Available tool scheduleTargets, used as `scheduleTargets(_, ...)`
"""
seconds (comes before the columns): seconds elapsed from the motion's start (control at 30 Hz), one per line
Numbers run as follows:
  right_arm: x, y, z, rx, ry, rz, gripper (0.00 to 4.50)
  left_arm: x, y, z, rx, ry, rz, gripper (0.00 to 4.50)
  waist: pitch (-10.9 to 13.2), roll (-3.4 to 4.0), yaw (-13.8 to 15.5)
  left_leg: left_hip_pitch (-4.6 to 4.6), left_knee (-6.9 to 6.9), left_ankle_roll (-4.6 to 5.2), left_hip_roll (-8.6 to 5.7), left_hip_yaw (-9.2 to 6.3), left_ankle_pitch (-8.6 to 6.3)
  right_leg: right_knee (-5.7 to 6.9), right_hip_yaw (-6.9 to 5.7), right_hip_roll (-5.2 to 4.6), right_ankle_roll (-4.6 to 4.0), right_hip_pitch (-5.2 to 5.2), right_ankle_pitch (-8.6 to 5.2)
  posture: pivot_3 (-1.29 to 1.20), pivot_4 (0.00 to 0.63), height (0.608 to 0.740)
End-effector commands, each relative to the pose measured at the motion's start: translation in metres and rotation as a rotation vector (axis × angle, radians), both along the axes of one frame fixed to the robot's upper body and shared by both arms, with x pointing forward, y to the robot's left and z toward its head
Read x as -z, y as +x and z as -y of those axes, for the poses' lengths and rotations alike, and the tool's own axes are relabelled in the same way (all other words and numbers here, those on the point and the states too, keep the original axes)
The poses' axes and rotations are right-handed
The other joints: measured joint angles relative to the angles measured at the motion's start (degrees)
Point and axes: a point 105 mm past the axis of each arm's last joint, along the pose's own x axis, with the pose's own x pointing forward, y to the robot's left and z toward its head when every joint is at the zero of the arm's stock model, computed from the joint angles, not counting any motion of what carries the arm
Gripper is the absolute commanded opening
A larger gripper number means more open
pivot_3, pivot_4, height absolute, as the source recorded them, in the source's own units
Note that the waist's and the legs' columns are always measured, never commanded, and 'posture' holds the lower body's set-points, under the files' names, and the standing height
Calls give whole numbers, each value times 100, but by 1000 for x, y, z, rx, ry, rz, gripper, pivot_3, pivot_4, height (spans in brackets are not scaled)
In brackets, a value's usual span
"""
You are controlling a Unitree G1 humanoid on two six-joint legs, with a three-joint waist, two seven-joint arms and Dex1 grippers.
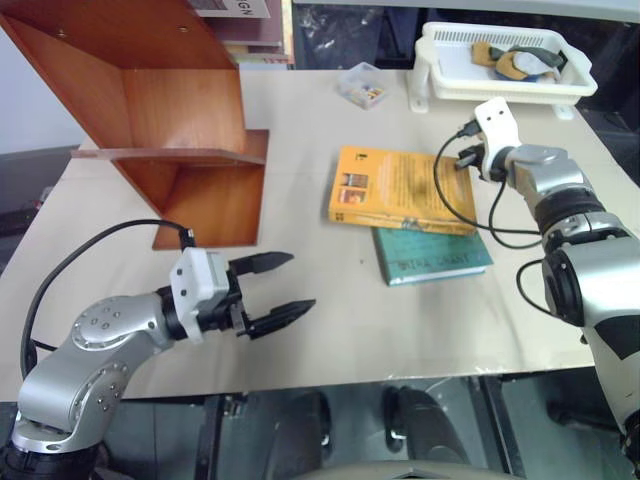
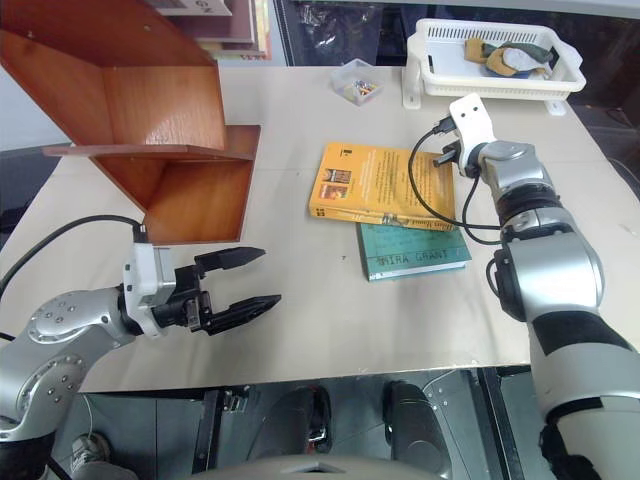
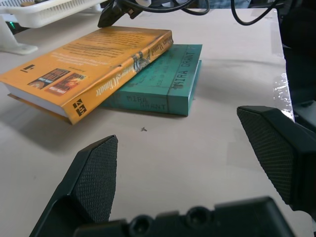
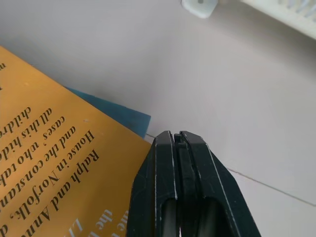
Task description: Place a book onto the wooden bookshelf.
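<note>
The teal-green book (image 1: pixel 434 258) should stay behind when the robot lifts the orange-yellow book, because the orange-yellow book lies crooked across it with a corner jutting free (image 1: pixel 340 213).
The orange-yellow book (image 1: pixel 395 188) lies flat in the middle of the table, across the top of a teal-green book (image 1: pixel 432 256). My right gripper (image 1: pixel 466 157) is shut with nothing in it, and its tips (image 4: pixel 177 140) hover at the orange book's (image 4: pixel 54 182) far right corner; I cannot tell whether they touch the cover. The wooden bookshelf (image 1: pixel 170 110) stands at the far left of the table. My left gripper (image 1: pixel 285 285) is open and empty, low over the table near its front edge, pointing toward the books (image 3: pixel 94 59) from a distance.
A white plastic basket (image 1: pixel 440 40) with small items stands at the far right corner. A small clear box (image 1: pixel 362 85) sits at the back between shelf and basket. Bare table lies between the shelf and the books. The table's front edge runs just below my left gripper.
</note>
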Motion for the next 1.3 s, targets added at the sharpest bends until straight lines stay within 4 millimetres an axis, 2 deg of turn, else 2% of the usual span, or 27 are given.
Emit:
scheduleTargets(0.03, -6, -1, -5, -59, -28, -9, 113, -14, -6, 2, 9, 2, 63, 4500, 0, 0, 0, 1, 0, 0, 0, 0, 0, 1, 0, 0, 0, 1, 0, 0, 150, 740)
scheduleTargets(0.27, 4, -12, -1, -161, -92, -120, 113, -13, -6, 4, 13, -2, 59, 4500, -2, 1, 1, 8, 1, 0, 0, 0, 0, 6, 1, -1, 0, 5, 0, 0, 150, 740)
scheduleTargets(0.47, 8, -19, 7, -177, -81, -182, 113, -12, 0, 8, 33, -10, 56, 4500, -2, 1, 14, 16, 2, 0, -1, 1, 0, 9, 2, -1, 0, 13, 0, 0, 150, 740)
scheduleTargets(0.67, 14, -30, 5, -215, -29, -235, 113, -13, 8, 13, 50, -29, 48, 4500, -4, -1, 30, 19, 2, 0, -2, 3, 0, 13, 3, -1, 0, 14, 0, 0, 150, 740)
scheduleTargets(0.8, -2, -39, 7, -215, -36, -112, 113, -11, 13, 16, 37, -42, 41, 4500, -7, -4, 48, 20, 4, 0, -1, 1, 0, 19, 3, -2, 0, 15, -1, 0, 150, 740)
scheduleTargets(0.9, -28, -65, 4, -269, -45, 92, 113, -10, 17, 20, 21, -70, 34, 4500, -5, -1, 119, 19, 8, 0, -2, -1, 0, 29, 1, -5, 1, 13, -1, 0, 150, 740)
scheduleTargets(0.97, -35, -82, 4, -264, -33, 132, 113, -10, 20, 21, 6, -78, 37, 4500, -3, 1, 156, 16, 7, -1, -3, 1, 0, 34, 2, -6, 2, 7, -2, 0, 150, 740)
scheduleTargets(1.03, -43, -108, 1, -281, -2, 194, 630, -9, 22, 24, -2, -100, 23, 4500, -3, 0, 159, 16, 9, -1, -5, 1, 1, 37, 2, -6, 2, 5, -2, 0, 150, 740)
scheduleTargets(1.1, -50, -147, -10, -342, 34, 258, 1309, -8, 24, 28, -6, -130, 0, 4500, -4, -1, 188, 17, 15, -1, -5, -2, 1, 43, 1, -6, 3, 6, -3, 0, 150, 740)
scheduleTargets(1.2, -38, -206, -35, -439, 106, 209, 2622, -6, 32, 30, -28, -161, -31, 4500, -4, -1, 233, 16, 16, 0, -4, -18, -1, 45, -12, -6, 7, 12, -7, 0, 150, 740)
scheduleTargets(1.3, -18, -242, -45, -449, 116, 146, 3689, -1, 40, 30, -35, -148, -35, 4500, -14, -21, 219, 25, 36, 14, -4, -23, -8, 55, -11, -5, 26, 22, -19, 0, 150, 740)
